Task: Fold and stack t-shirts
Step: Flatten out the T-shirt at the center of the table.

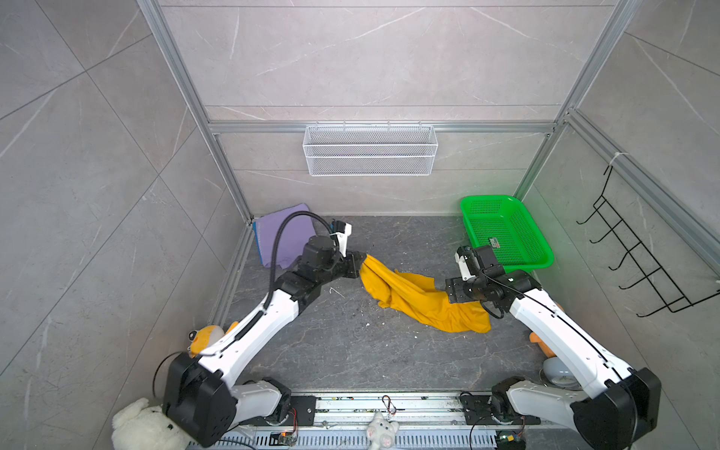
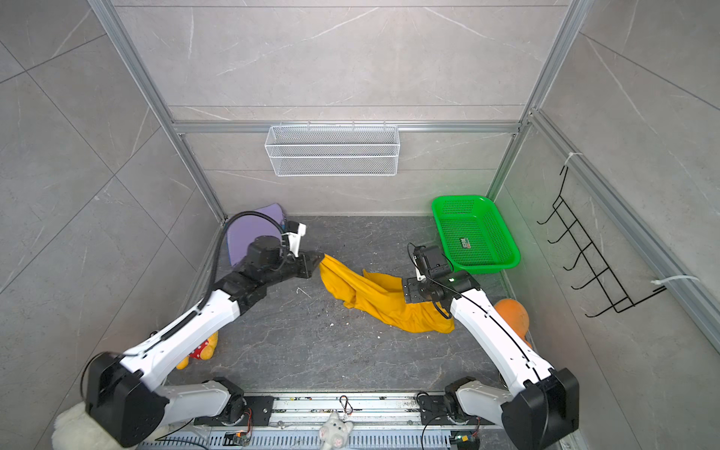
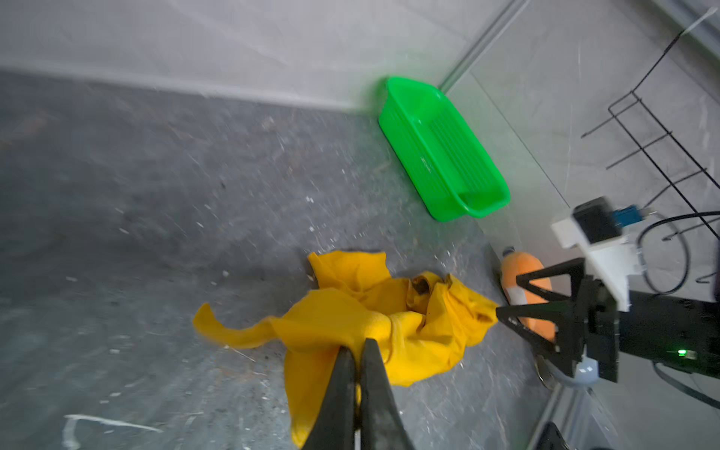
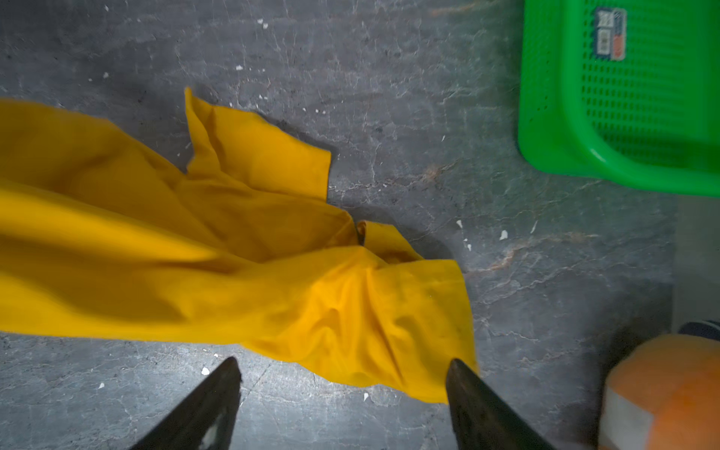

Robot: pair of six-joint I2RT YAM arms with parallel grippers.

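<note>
I expect the mustard-yellow t-shirt (image 1: pixel 421 298) to open out into a much wider sheet when I lift and spread it, because the t-shirt's overlapping folds (image 4: pixel 360 247) bunch together.
A mustard-yellow t-shirt (image 1: pixel 420 304) (image 2: pixel 382 300) lies crumpled across the middle of the dark floor. My left gripper (image 1: pixel 362 259) (image 3: pixel 358 345) is shut on the shirt's far-left end, with yellow cloth (image 3: pixel 350 319) pinched between the jaws. My right gripper (image 4: pixel 343 364) stands open at the shirt's right end (image 4: pixel 350 311); its fingertips straddle the hem and nothing is held between them. A lavender-purple t-shirt (image 1: pixel 284 237) (image 2: pixel 253 230) lies in the back left corner, partly hidden by my left arm. A blue edge (image 1: pixel 256 233) peeks out beneath it.
A green mesh basket (image 1: pixel 487 197) (image 4: pixel 545 117) stands in the back right corner. An orange plush toy (image 2: pixel 512 311) (image 4: pixel 662 389) lies by the right wall beside my right arm. A white wire basket (image 1: pixel 370 150) hangs on the back wall, a black hook rack (image 1: pixel 639 265) on the right.
</note>
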